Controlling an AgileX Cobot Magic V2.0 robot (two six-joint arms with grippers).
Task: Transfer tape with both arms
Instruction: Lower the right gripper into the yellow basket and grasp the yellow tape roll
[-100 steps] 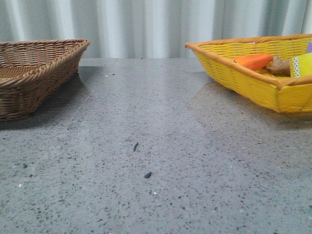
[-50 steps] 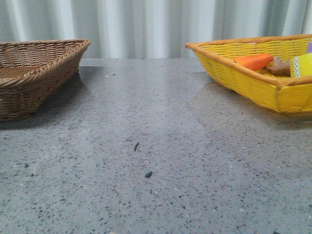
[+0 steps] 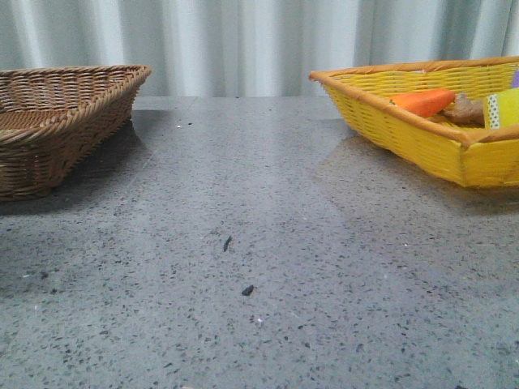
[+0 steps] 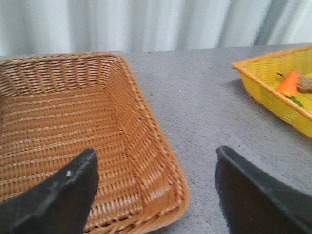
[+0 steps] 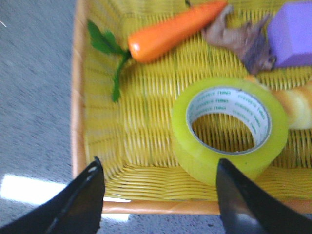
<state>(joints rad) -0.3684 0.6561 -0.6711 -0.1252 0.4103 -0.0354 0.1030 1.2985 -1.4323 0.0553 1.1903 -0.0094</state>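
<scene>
The white core shows only yellow weave (image 5: 225, 132) inside it, so the yellow tape roll (image 3: 507, 109) will come up and leave the bread-like item behind when the robot lifts it.
The yellow tape roll (image 5: 229, 127) lies flat in the yellow basket (image 5: 78, 122), its white core with green print facing up. In the front view only its edge (image 3: 503, 109) shows at the far right inside the yellow basket (image 3: 422, 146). My right gripper (image 5: 158, 195) is open and empty, hovering over the basket's near rim, with the tape just beyond its right finger. My left gripper (image 4: 156, 187) is open and empty above the near corner of the brown wicker basket (image 4: 161, 165). Neither gripper shows in the front view.
An orange carrot (image 5: 170, 31) with green leaves, a purple block (image 5: 295, 31), a brownish crumpled item (image 5: 239, 36) and a pale bread-like item (image 5: 297, 107) share the yellow basket. The brown basket (image 3: 57, 121) stands at the left of the grey speckled table (image 3: 259, 243).
</scene>
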